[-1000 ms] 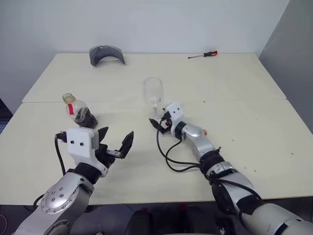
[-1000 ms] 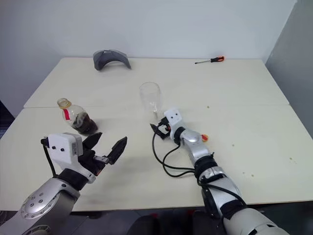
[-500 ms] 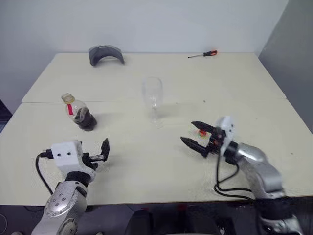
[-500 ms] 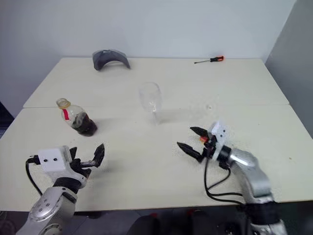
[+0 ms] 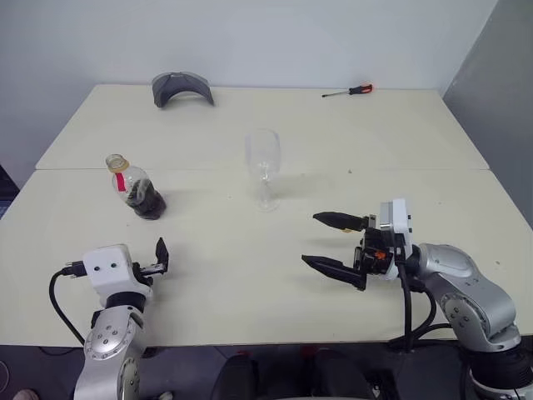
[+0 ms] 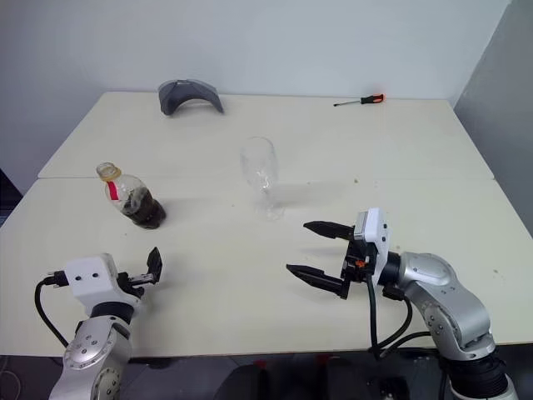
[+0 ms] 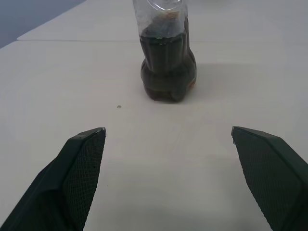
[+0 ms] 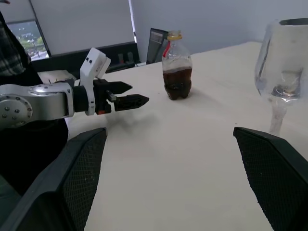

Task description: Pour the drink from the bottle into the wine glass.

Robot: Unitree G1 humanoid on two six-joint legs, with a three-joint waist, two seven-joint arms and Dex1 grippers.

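The drink sits low below a narrow open neck, so it will run out in a thin stream when the robot tips the bottle past level.
The bottle stands upright at the table's left, uncapped, with a red tag on its neck. The dark drink fills its lower half. The empty wine glass stands upright near the table's middle. My left gripper is open near the front edge, pointing at the bottle from a short way off with nothing between its fingers. My right gripper is open and empty at the front right, pointing left, well short of the glass. The right wrist view shows the left gripper and the bottle across the table.
A grey curved object lies at the back left and a red-handled screwdriver at the back right. A seam crosses the table behind the glass. A person's plaid sleeve shows beyond the table's left side.
My right gripper has drawn back from beside the glass to the front right and turned to point left. My left gripper has sunk and moved left toward the front edge. Both stayed open.
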